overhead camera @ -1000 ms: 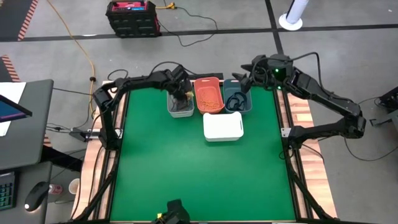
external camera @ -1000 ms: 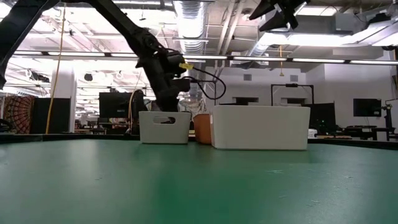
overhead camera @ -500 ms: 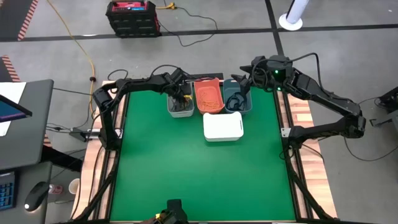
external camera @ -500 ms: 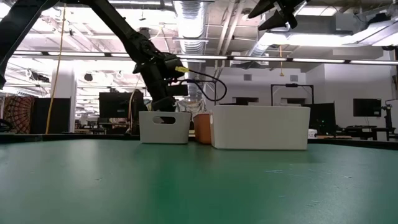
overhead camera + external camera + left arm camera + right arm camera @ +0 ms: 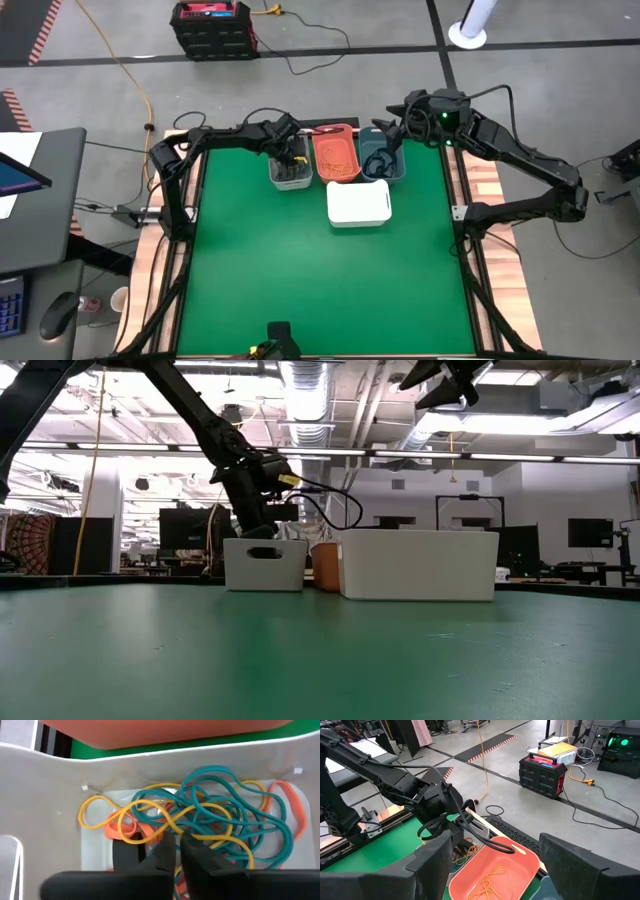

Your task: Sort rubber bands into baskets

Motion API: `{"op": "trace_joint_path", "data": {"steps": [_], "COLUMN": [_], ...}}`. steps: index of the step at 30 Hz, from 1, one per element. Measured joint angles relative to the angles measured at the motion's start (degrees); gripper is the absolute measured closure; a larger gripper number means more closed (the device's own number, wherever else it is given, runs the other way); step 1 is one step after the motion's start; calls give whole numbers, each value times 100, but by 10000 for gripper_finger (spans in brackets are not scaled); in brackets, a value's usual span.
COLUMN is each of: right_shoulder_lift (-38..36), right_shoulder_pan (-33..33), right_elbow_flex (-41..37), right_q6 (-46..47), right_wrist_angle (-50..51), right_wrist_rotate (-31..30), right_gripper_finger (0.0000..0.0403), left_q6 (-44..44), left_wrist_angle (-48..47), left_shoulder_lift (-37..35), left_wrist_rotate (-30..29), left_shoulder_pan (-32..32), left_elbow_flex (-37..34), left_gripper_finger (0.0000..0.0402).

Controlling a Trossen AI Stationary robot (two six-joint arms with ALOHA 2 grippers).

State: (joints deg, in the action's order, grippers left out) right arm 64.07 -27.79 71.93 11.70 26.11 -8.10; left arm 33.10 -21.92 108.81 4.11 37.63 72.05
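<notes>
The yellow rubber band lies across the teal rubber bands (image 5: 198, 806), so the robot's left gripper should regrip (image 5: 202, 837) close by and raise both above the grey basket, and the right gripper should separate them.
Four baskets stand at the table's far middle: light grey (image 5: 290, 172), coral-orange (image 5: 335, 152), slate-blue (image 5: 383, 160) and, nearer, white (image 5: 359, 202). My left gripper (image 5: 293, 158) reaches down into the grey basket (image 5: 60, 805), which holds a tangle of teal (image 5: 235, 810), yellow (image 5: 95, 805) and orange-red (image 5: 295, 815) rubber bands. Its fingers are almost together at a yellow band. Yellow-orange bands (image 5: 492, 877) lie in the coral basket, and black ones (image 5: 378, 165) in the slate-blue one. My right gripper (image 5: 495, 870) hangs open and empty above the slate-blue basket. My left gripper has its two fingertips (image 5: 167, 847) slightly apart at a strand of a yellow band (image 5: 172, 826) in the middle of the tangle. The fingers come from above, pointing down into the basket. The band still lies among the other bands on the basket's floor.
The green mat (image 5: 320, 280) is open toward the near side. Wooden strips (image 5: 480, 180) run along the table's sides. The left arm's cable (image 5: 335, 500) loops above the grey basket. A black and red box (image 5: 212, 25) stands on the floor beyond the table.
My left arm has swung a little toward the table's left over the grey basket, its gripper staying down inside the basket. My right arm has kept still.
</notes>
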Motion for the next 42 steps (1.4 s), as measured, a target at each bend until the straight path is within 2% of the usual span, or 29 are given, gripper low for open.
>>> {"op": "trace_joint_path", "data": {"steps": [8, 12, 14, 16, 18, 26, 29, 31, 34, 37, 42], "right_shoulder_lift": [1, 1, 1, 1, 1, 1, 1, 1, 1, 1, 1], "right_shoulder_pan": [0, 0, 0, 0, 0, 0, 0, 0, 0, 0, 0], "right_elbow_flex": [-1, -1, -1, -1, 0, -1, -1, -1, -1, -1, -1], "right_q6": [28, 28, 30, 31, 33, 35, 38, 48, 46, 24, 0], "right_wrist_angle": [0, 0, 0, 2, 2, 2, 2, 2, 2, 3, 2], "right_wrist_rotate": [2, 2, 2, 2, 2, 2, 2, 3, 4, 4, 4], "right_gripper_finger": [83, 83, 83, 83, 83, 83, 83, 83, 83, 83, 83], "left_q6": [-571, -1393, -1932, -2424, -2736, -2605, -2550, -2515, -2565, -2442, -2389], "left_wrist_angle": [-237, -465, -411, -308, -127, 382, 631, 627, 643, 591, 570], "left_shoulder_lift": [4, 4, 4, 4, 4, 7, 7, 7, 7, 7, 2], "left_wrist_rotate": [-22, -35, 228, 621, 735, 794, 709, 380, 107, 117, 139], "left_shoulder_pan": [7, 53, 127, 207, 245, 153, 109, 88, 92, 96, 29], "left_elbow_flex": [194, 517, 588, 599, 532, 249, 45, -89, -248, -392, -389], "left_gripper_finger": [401, 398, 392, 380, 361, 257, 235, 232, 238, 267, 372]}}
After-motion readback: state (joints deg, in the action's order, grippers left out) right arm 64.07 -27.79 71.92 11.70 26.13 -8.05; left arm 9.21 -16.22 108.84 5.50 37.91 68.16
